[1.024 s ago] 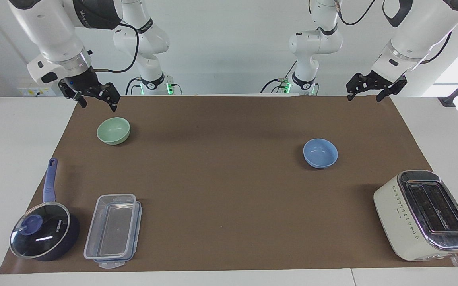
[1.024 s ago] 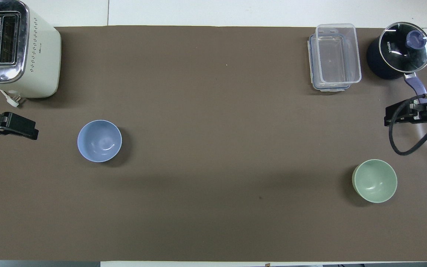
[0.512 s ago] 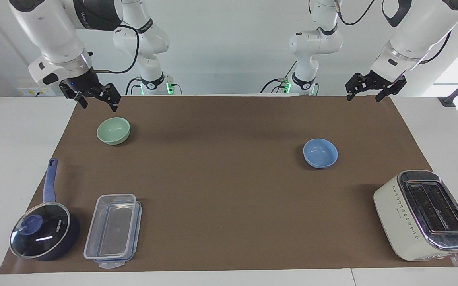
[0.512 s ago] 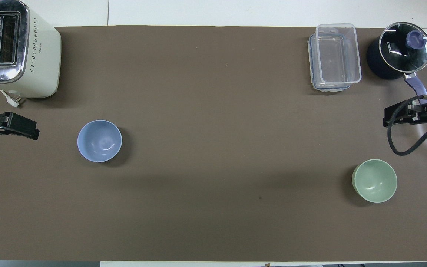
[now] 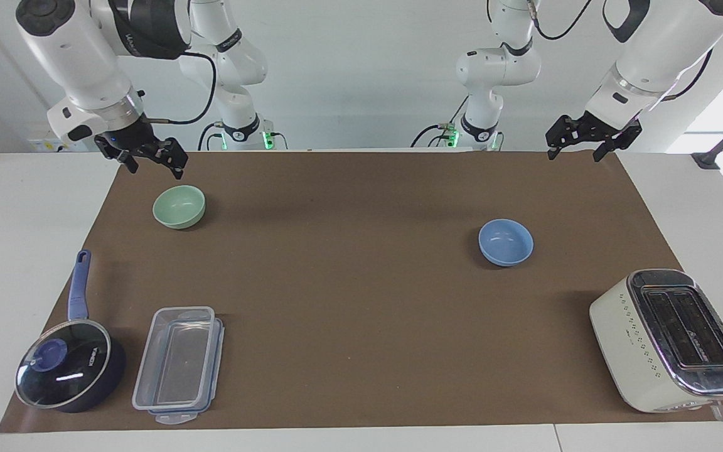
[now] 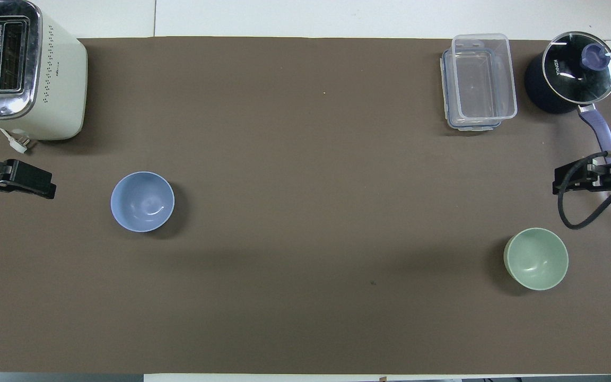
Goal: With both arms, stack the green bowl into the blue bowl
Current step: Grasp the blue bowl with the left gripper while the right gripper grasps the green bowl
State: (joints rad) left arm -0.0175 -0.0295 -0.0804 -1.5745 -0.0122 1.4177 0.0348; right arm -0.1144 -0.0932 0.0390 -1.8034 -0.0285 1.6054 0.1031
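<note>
I expect the blue bowl to be out of sight from above when I stack the bowls, because the green bowl's rim (image 6: 536,228) looks as wide as the blue bowl's (image 6: 142,201).
The green bowl (image 5: 179,207) stands upright and empty on the brown mat toward the right arm's end, also in the overhead view (image 6: 536,259). The blue bowl (image 5: 506,242) stands upright and empty toward the left arm's end, also in the overhead view (image 6: 142,201). My right gripper (image 5: 153,164) hangs open and empty in the air over the mat's edge close to the green bowl, not touching it. My left gripper (image 5: 575,154) hangs open and empty over the mat's side edge, well apart from the blue bowl.
A cream toaster (image 5: 669,339) stands farther from the robots than the blue bowl. A clear lidded container (image 5: 178,358) and a dark blue saucepan with a glass lid (image 5: 66,370) stand farther from the robots than the green bowl.
The right arm has tilted and its gripper has shifted slightly near the green bowl. The left gripper and both bowls have stayed put.
</note>
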